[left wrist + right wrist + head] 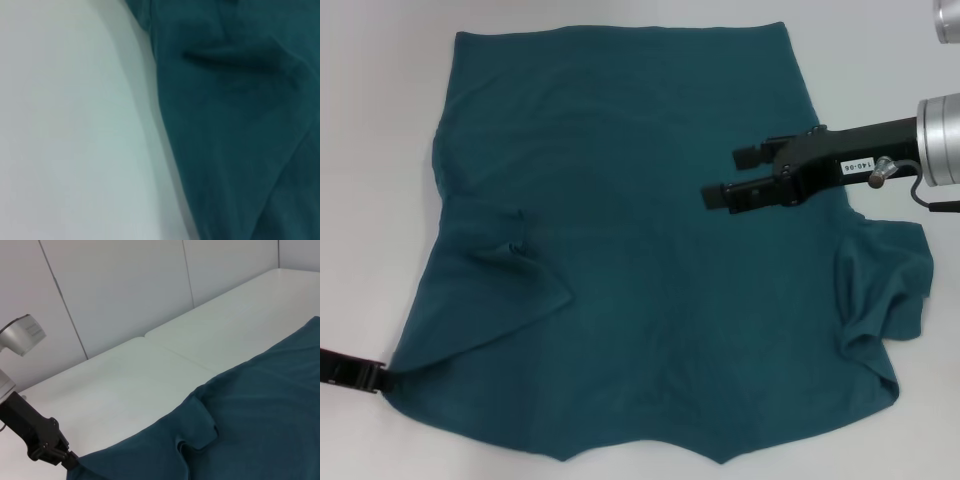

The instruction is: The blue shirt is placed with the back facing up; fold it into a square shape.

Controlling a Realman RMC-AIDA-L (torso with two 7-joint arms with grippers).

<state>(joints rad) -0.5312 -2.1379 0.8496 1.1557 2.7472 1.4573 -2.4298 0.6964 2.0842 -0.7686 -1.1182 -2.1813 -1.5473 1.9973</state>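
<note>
I should open my left gripper, because it pinches only the tip of the blue shirt's shoulder corner (390,386). I should then reach further in over the shirt's cloth (410,371) and take a deeper grip before I pull.
The blue shirt (620,300) lies spread flat on the white table (380,150), hem at the far side. One sleeve (515,255) is turned in over the body. The other sleeve (885,280) bunches at the right edge. My left gripper (380,378) sits at the near left corner of the shirt, shut on the pointed tip of cloth; the right wrist view shows that left gripper (70,460) pinching the shirt (260,415) at its corner. My right gripper (732,175) hovers open over the shirt's right half, fingers pointing left. The left wrist view shows only the shirt (240,125) edge.
Bare white table (75,125) surrounds the cloth on the left and far sides. In the right wrist view, white wall panels (115,285) rise behind the table (150,380), and the left arm's silver link (22,335) stands above its gripper.
</note>
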